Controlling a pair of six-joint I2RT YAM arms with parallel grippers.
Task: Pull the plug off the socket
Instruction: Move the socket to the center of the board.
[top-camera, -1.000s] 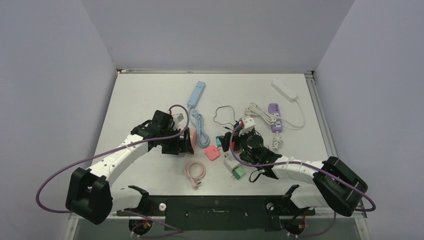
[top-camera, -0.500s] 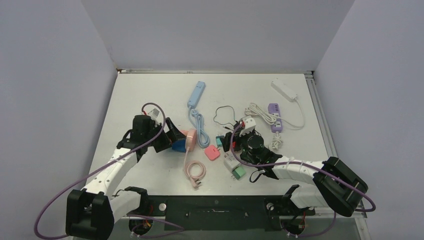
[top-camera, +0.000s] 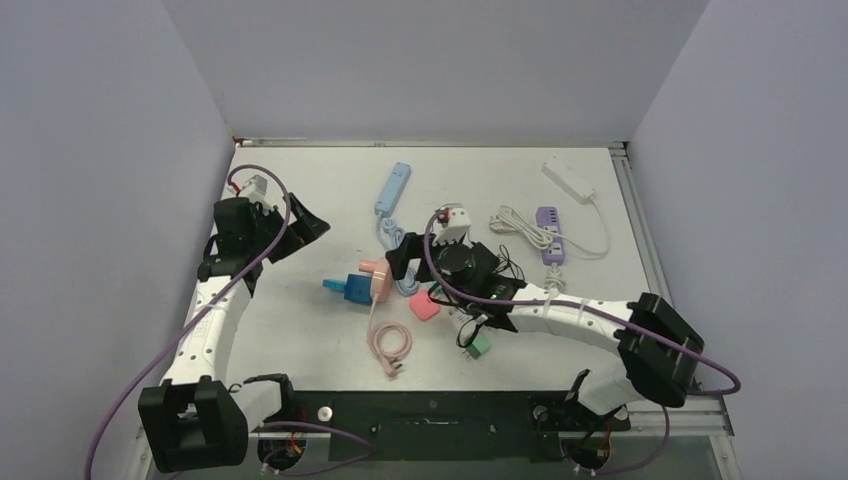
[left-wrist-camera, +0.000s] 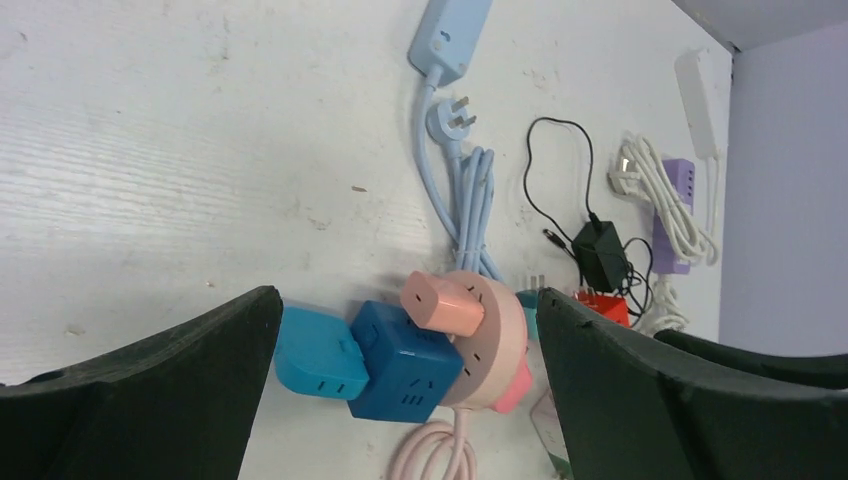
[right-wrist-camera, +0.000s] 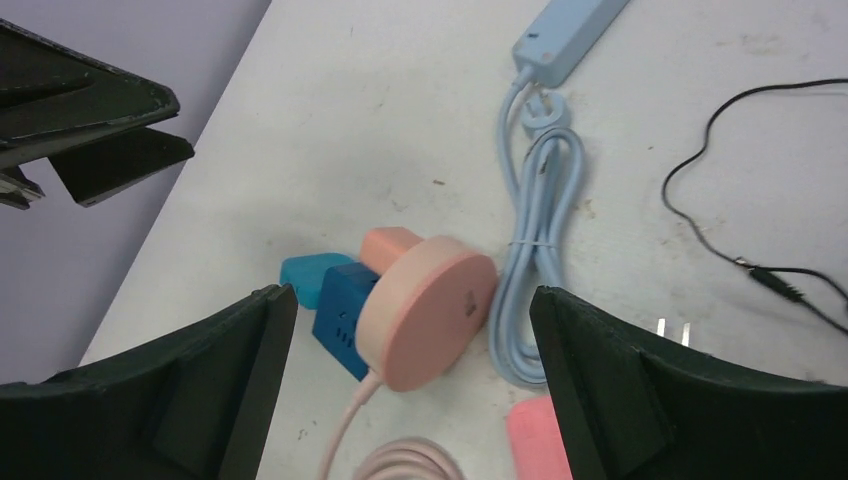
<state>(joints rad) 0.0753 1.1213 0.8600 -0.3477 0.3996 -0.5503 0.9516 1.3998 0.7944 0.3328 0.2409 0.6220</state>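
Note:
The robot's right gripper should grip the socket's rim (top-camera: 382, 281) and hold the socket steady before the pull, because the socket stands loose with its adapters (top-camera: 350, 288) facing the left gripper.
A round pink socket (top-camera: 379, 284) lies on its edge mid-table, with its pink cable (top-camera: 390, 345) coiled nearer the front. A peach plug (left-wrist-camera: 445, 303) and a dark blue cube adapter (left-wrist-camera: 410, 360) sit in its face. A light blue adapter (left-wrist-camera: 310, 355) is stuck on the cube's left side. My left gripper (top-camera: 303, 226) hangs open at the far left, well away from the socket. My right gripper (right-wrist-camera: 412, 295) is open just right of the socket, looking at its plain back (right-wrist-camera: 425, 320), with nothing between the fingers.
A light blue power strip (top-camera: 393, 187) and its bundled cord (top-camera: 400, 262) lie directly behind the socket. A flat pink plug (top-camera: 424, 305), a green adapter (top-camera: 478, 345), a black charger lead, a purple strip (top-camera: 551, 234) and a white strip (top-camera: 568, 178) crowd the right half.
The left gripper opened, let go of the socket cluster and drew back to the far left. The right arm swung left up to the socket, which now lies uncovered.

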